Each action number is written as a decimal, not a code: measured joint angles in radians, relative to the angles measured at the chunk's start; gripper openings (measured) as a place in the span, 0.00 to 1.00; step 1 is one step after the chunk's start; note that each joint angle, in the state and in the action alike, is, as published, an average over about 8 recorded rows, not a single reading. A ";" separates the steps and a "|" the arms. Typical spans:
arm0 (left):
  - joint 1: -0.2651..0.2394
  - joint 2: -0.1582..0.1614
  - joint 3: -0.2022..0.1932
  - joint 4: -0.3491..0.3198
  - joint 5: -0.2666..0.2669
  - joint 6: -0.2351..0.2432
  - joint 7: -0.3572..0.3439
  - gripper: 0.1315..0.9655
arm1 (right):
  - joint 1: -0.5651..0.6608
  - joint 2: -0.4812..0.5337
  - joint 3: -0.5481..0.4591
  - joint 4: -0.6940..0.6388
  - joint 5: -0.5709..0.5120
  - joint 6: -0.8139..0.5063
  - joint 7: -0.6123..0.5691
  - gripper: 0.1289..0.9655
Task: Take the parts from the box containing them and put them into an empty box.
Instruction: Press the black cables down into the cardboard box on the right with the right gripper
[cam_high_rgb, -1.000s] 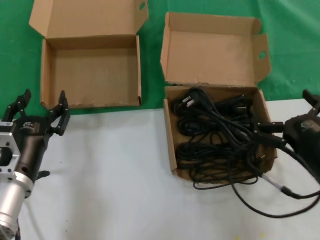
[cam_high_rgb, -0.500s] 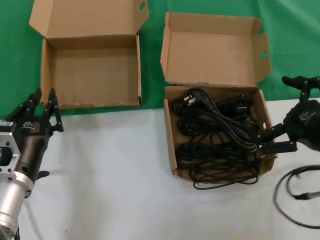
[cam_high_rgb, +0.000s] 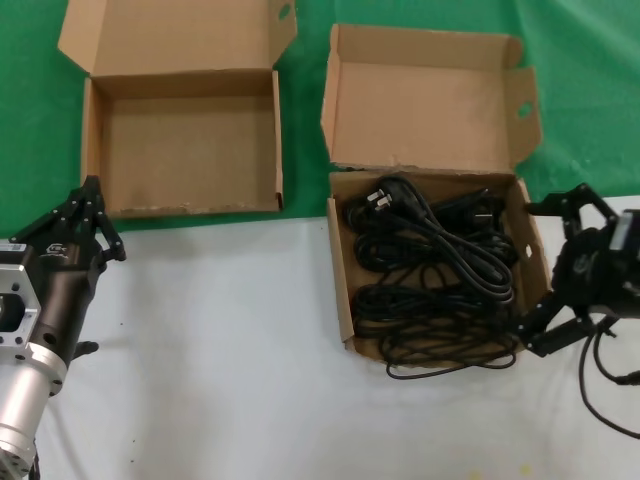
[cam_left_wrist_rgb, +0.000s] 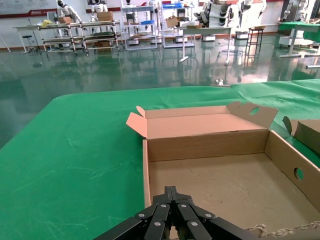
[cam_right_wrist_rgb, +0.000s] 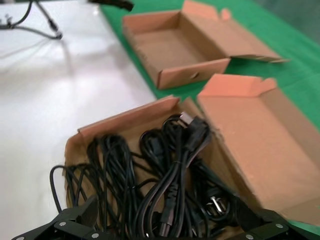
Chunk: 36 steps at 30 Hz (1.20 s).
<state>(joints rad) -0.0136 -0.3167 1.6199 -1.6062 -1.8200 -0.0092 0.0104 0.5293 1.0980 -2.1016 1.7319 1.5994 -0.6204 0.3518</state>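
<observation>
The top cord bundle (cam_high_rgb: 447, 242) lies over the others and is gathered at its middle (cam_high_rgb: 432, 227). It will come off by itself, still looped, when I lift it.
Black power cords (cam_high_rgb: 430, 270) lie in looped bundles in the squarish box (cam_high_rgb: 340, 290) with the tall eared lid, at centre right. One loop hangs over its front wall. They also show in the right wrist view (cam_right_wrist_rgb: 165, 180). The wider empty box (cam_high_rgb: 190, 150) stands at the back left, and its floor shows in the left wrist view (cam_left_wrist_rgb: 225, 185). My right gripper (cam_high_rgb: 540, 272) is open wide and empty beside the cord box's right wall, facing the cords (cam_right_wrist_rgb: 170, 225). My left gripper (cam_high_rgb: 90, 190) is shut and empty just in front of the empty box's near left corner (cam_left_wrist_rgb: 171, 190).
The boxes stand where a green cloth (cam_high_rgb: 30, 120) meets the white tabletop (cam_high_rgb: 220, 350). A thin black cable (cam_high_rgb: 605, 400) hangs above the table from my right arm. The empty box also shows far off in the right wrist view (cam_right_wrist_rgb: 165, 45).
My left gripper's fingers have closed from open. My right gripper has sunk a little and turned, still open wide, by the box's right wall. The trailing cable has shifted right.
</observation>
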 joint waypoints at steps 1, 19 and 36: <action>0.000 0.000 0.000 0.000 0.000 0.000 0.000 0.03 | 0.014 -0.016 -0.003 -0.011 -0.021 -0.025 0.002 1.00; 0.000 0.000 0.000 0.000 0.000 0.000 0.000 0.02 | 0.094 -0.230 0.025 -0.116 -0.227 -0.189 0.000 0.91; 0.000 0.000 0.000 0.000 0.000 0.000 0.000 0.02 | 0.122 -0.344 0.052 -0.184 -0.322 -0.218 -0.038 0.52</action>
<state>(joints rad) -0.0136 -0.3167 1.6200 -1.6062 -1.8198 -0.0092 0.0101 0.6509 0.7535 -2.0495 1.5477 1.2776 -0.8389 0.3143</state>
